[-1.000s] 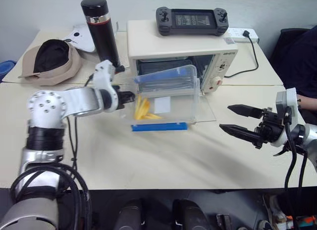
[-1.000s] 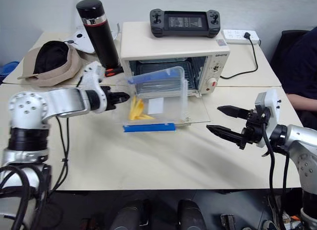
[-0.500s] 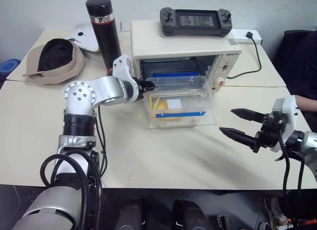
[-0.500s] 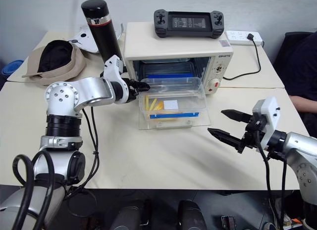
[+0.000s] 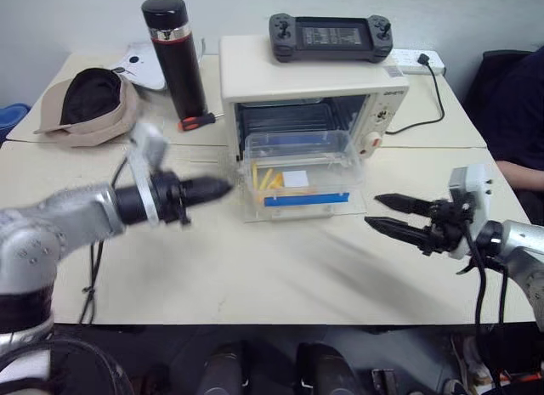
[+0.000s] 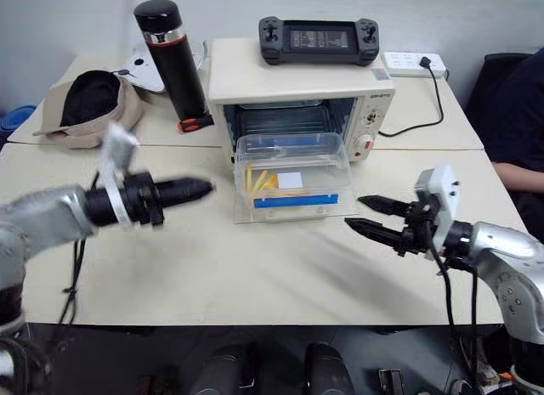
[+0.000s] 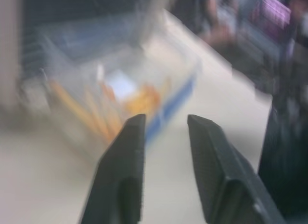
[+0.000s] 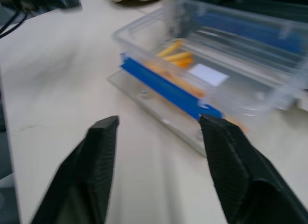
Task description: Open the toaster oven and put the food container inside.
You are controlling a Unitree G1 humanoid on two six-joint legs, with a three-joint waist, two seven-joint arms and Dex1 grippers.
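Note:
The food container is too shallow in the oven's opening (image 5: 293, 136), so next my right gripper closes and pushes the blue clip end (image 5: 333, 197) in alongside my left gripper.
The cream-white toaster oven (image 5: 255, 68) stands at the back of the table with its glass door (image 5: 361, 210) dropped flat. The clear food container (image 5: 297, 176) with a blue clip and yellow strips lies on that door, its back end at the oven mouth. My left gripper (image 5: 223, 188) hovers a little to the container's left, pointing at it without touching. In the left wrist view its fingers (image 7: 130, 151) stand slightly apart and hold nothing. My right gripper (image 5: 372, 209) is open, just right of the door and pointing at the container (image 8: 211, 74).
A black flask (image 5: 174, 51), a tan hat (image 5: 85, 98) and a red-handled tool (image 5: 200, 120) lie at the back left. A game controller (image 5: 330, 36) sits on the oven. A power strip (image 5: 421, 59) is behind it, and a person (image 5: 518, 106) at the right edge.
The container went from tilted in my left gripper to lying flat on the door. My left gripper let go and drew back to the left. The right fingers narrowed.

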